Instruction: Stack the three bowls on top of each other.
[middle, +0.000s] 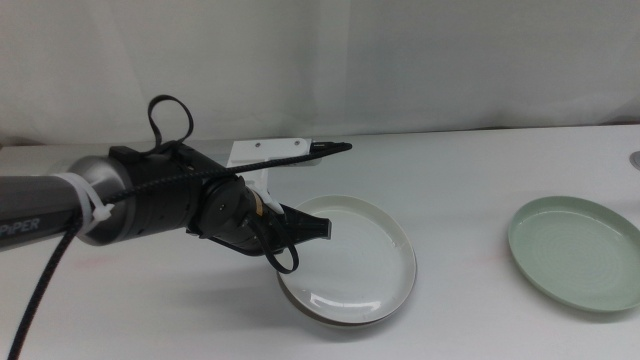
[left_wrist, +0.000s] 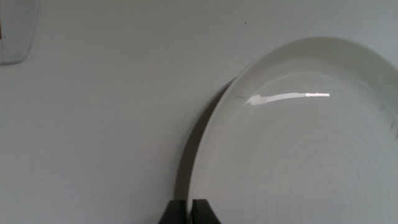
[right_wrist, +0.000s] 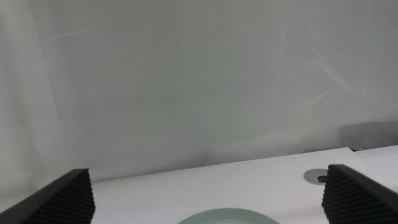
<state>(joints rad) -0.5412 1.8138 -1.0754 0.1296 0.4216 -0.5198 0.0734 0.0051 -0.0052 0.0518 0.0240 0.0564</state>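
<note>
I expect the green bowl (middle: 580, 252) to nest and cover the cream-white bowl almost to that bowl's edge when I lower it, because their round rims (middle: 413, 262) look equally wide.
The cream-white bowl (middle: 355, 255) lies at the table's middle, and a dark grey edge (middle: 335, 322) showing under its near rim looks like the grey bowl beneath it. My left gripper (middle: 303, 231) reaches in from the left and is shut on the cream-white bowl's left rim. In the left wrist view its jaws (left_wrist: 190, 211) are pressed together at the rim of the cream-white bowl (left_wrist: 298, 155), with a dark crescent (left_wrist: 196, 146) alongside. The pale green bowl (middle: 577, 252) sits alone at the right. My right gripper (right_wrist: 205, 180) hangs open on the near side of the green bowl, outside the middle view.
A flat white panel (middle: 263, 152) with a dark tip sticks out just behind the left arm. A round cable hole (right_wrist: 317, 177) is set in the table at the far right (middle: 634, 158). A white curtain closes off the back.
</note>
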